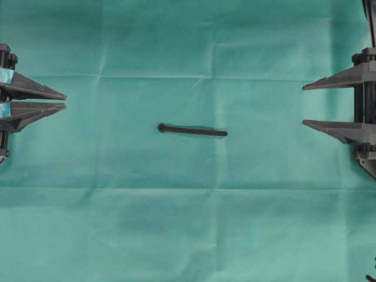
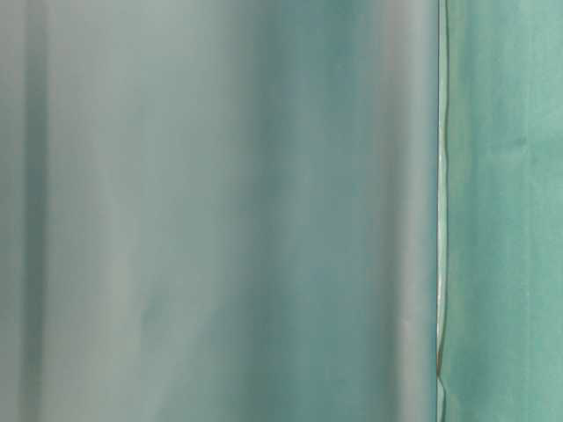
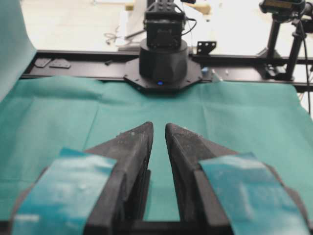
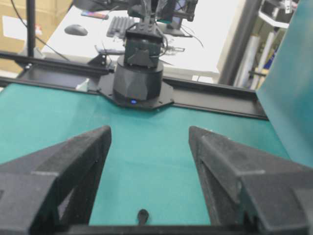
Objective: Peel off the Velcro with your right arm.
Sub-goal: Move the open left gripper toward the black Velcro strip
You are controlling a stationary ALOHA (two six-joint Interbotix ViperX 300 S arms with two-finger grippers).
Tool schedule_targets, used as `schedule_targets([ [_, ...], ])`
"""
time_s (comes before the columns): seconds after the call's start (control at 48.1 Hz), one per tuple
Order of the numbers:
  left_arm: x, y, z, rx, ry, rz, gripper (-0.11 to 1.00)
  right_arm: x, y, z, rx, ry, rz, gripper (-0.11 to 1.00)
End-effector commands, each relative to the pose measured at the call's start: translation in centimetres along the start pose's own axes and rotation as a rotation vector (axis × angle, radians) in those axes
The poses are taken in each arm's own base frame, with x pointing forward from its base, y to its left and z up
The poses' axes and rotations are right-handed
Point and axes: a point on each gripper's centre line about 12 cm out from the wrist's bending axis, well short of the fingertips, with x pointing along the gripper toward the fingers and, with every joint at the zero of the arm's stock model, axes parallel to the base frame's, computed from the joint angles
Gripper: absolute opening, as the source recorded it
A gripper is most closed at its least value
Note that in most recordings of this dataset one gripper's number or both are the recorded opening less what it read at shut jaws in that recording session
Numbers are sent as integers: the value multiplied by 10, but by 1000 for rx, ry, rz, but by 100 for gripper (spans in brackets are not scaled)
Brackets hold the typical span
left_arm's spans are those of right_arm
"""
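Observation:
Next, my left gripper opens and grasps the Velcro's middle [image 1: 192,131] before my right gripper peels it, since the Velcro [image 1: 176,129] lies loose and flat on the green cloth.
The Velcro [image 1: 192,130] is a thin black strip lying flat on the green cloth at the table's middle, with its rounded end to the left. That rounded end shows low in the right wrist view [image 4: 143,216]. My right gripper [image 1: 304,105] has all-black jaws, stands partly open and empty at the right edge, and is well clear of the strip; it also shows in its wrist view [image 4: 149,129]. My left gripper [image 1: 64,100], with teal pads, rests at the left edge. Its jaws are almost together and hold nothing, as its wrist view [image 3: 159,126] shows.
The green cloth [image 1: 188,223] covers the table, with faint fold creases. The opposite arm bases [image 3: 164,58] [image 4: 139,73] stand on black rails at the table ends. The table-level view shows blurred hanging green cloth [image 2: 220,211] and, at the right, a sharper stretch of green cloth.

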Motion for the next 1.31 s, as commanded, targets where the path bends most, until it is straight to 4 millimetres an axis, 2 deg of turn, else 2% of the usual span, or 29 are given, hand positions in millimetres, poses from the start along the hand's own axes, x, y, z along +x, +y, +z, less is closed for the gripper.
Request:
schedule_targets([
  [0.0,-1,-5,-4,-10,-6,-24,24,0,-1,-2,16,6,-8,24],
  [0.042,-2,-6,-6,-12,-9,-28,22,-1,-1,-4,18,9,-8,22],
  [0.125,-3,-6,-10,-10,-9,-29,5,-4,-2,-8,22,14,-11,5],
  [0.166,-3,-6,-11,-10,-10,-31,1,-6,-2,-10,25,15,-10,-1],
  [0.25,-3,-6,-13,-10,-10,-31,0,-10,-2,-15,36,20,-10,-8],
  [0.312,-3,-6,-14,-11,-7,-28,0,-13,-2,-18,45,18,-11,-10],
  [0.458,0,-6,-18,-10,8,-28,0,-17,-2,-22,68,18,-11,2],
  [0.582,5,-6,-20,-9,11,-28,1,-19,-2,-23,76,17,-11,29],
  [0.645,8,-6,-21,-8,6,-26,9,-19,-2,-23,76,17,-11,47],
  [0.728,12,-4,-21,-7,-4,-16,30,-19,-2,-24,74,20,-11,73],
  [0.853,23,2,-25,-4,21,10,69,-19,-1,-25,74,23,-9,74],
  [0.915,29,3,-28,-4,38,18,84,-20,-2,-26,74,23,-11,74],
  [1.29,88,7,-36,-1,86,30,84,-22,-1,-30,66,-2,-5,74],
])
